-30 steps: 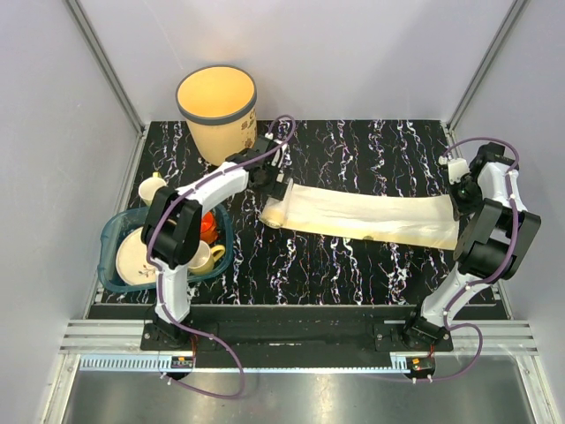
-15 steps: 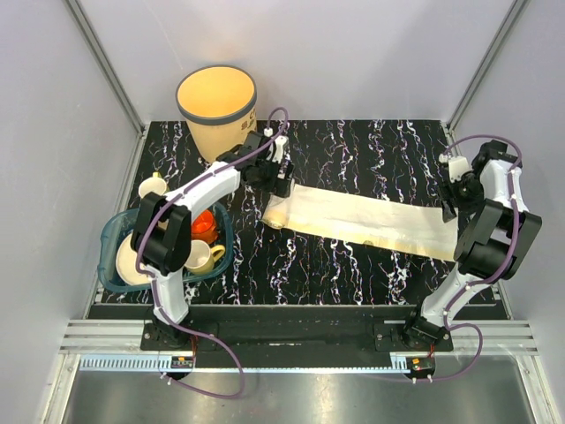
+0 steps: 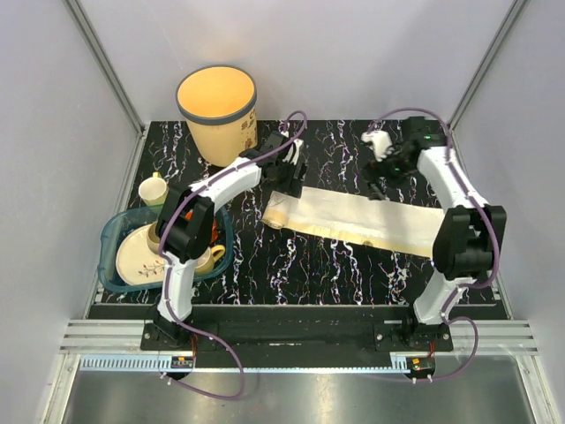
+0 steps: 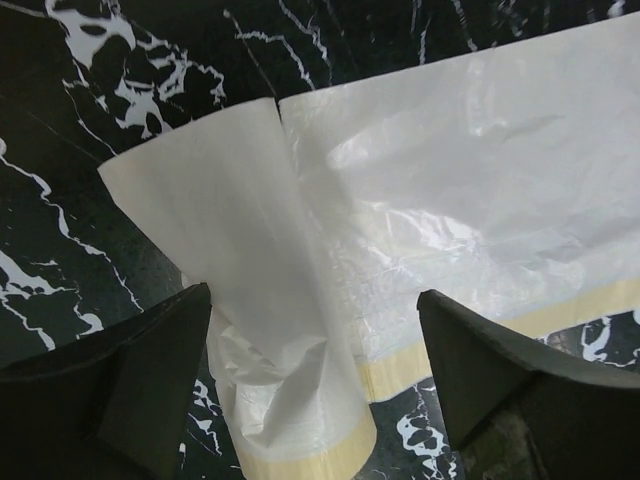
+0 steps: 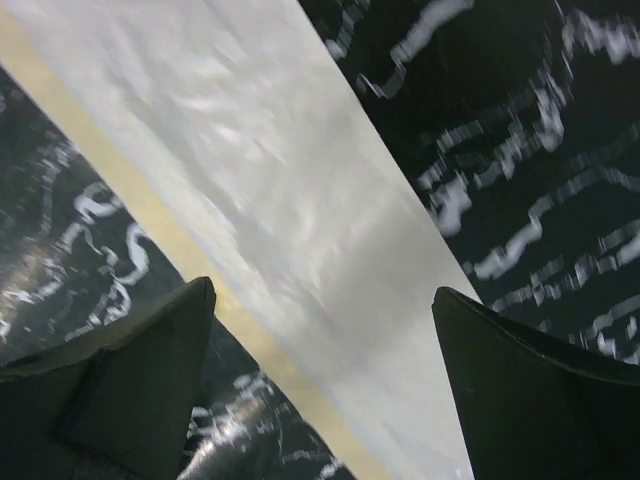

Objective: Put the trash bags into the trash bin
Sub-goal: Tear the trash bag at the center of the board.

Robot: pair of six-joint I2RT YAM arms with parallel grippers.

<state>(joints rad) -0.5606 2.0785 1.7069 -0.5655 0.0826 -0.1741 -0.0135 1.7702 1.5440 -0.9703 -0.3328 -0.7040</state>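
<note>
My left gripper should grab the rolled end (image 3: 277, 212) and pull it off while my right gripper holds the sheet, because the long sheet runs into the rolled end (image 3: 294, 212).
The trash bags (image 3: 362, 219) lie as a long pale sheet across the black marbled table, with a partly rolled end (image 3: 275, 213) on the left. In the left wrist view that rolled end (image 4: 280, 380) sits below and between the fingers of my left gripper (image 4: 315, 335), which is open and holds nothing. My right gripper (image 3: 381, 181) hovers open over the middle of the sheet (image 5: 300, 230). The cream-yellow trash bin (image 3: 217, 113) stands upright at the back left, beyond my left gripper (image 3: 290, 177).
A teal dish tray (image 3: 113, 231) with plates, a cup and something orange sits at the left edge. A small cream cup (image 3: 154, 188) stands just behind it. Grey walls close in the table on three sides.
My right gripper opened, let go of the sheet's right end and swung left over its middle. My left gripper shifted a little right and back above the rolled end.
</note>
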